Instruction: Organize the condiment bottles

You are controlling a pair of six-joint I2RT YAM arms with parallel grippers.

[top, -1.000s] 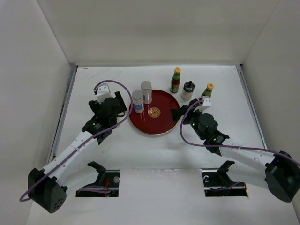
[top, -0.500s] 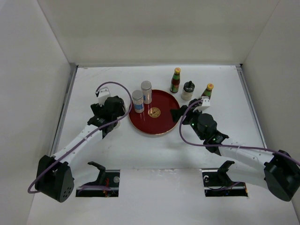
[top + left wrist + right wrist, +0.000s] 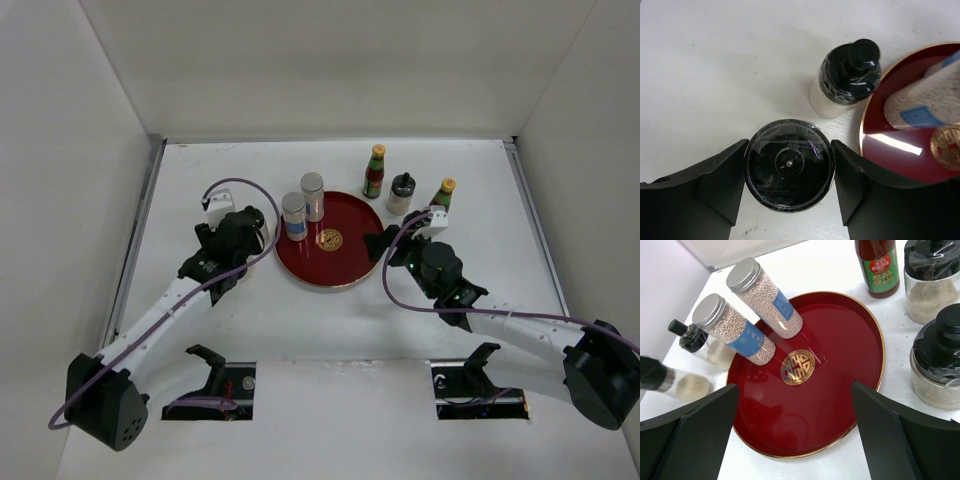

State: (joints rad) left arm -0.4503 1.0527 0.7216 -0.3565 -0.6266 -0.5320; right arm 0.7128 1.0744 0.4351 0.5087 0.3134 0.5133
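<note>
The black-topped shaker (image 3: pixel 790 165) is upright and there is free space on the red plate's near part (image 3: pixel 302 260), so my left gripper should keep carrying the shaker until it stands there.
In the left wrist view my left gripper (image 3: pixel 789 152) is shut on a black-topped pale shaker (image 3: pixel 789 165), seen from above, lifted off the table. A second black-topped shaker (image 3: pixel 845 82) stands beside the red plate (image 3: pixel 885 150). Two silver-capped shakers (image 3: pixel 294 215) (image 3: pixel 313 195) stand on the plate's far left part (image 3: pixel 345 262). My right gripper (image 3: pixel 795 387) is wide open over the plate's right edge. Right of the plate stand a sauce bottle (image 3: pixel 375 170), a black-topped shaker (image 3: pixel 401 193) and another sauce bottle (image 3: pixel 444 193). The right wrist view shows one more black-topped shaker (image 3: pixel 940 360).
White walls close in the table on the left, back and right. My left gripper (image 3: pixel 248 235) is just left of the plate and my right gripper (image 3: pixel 380 245) is at its right rim. Two cut-outs lie at the near edge by the arm bases.
My left arm has shifted a little and its gripper has settled slightly nearer, beside the plate's left rim. The right arm and the bottles on the right have not moved.
</note>
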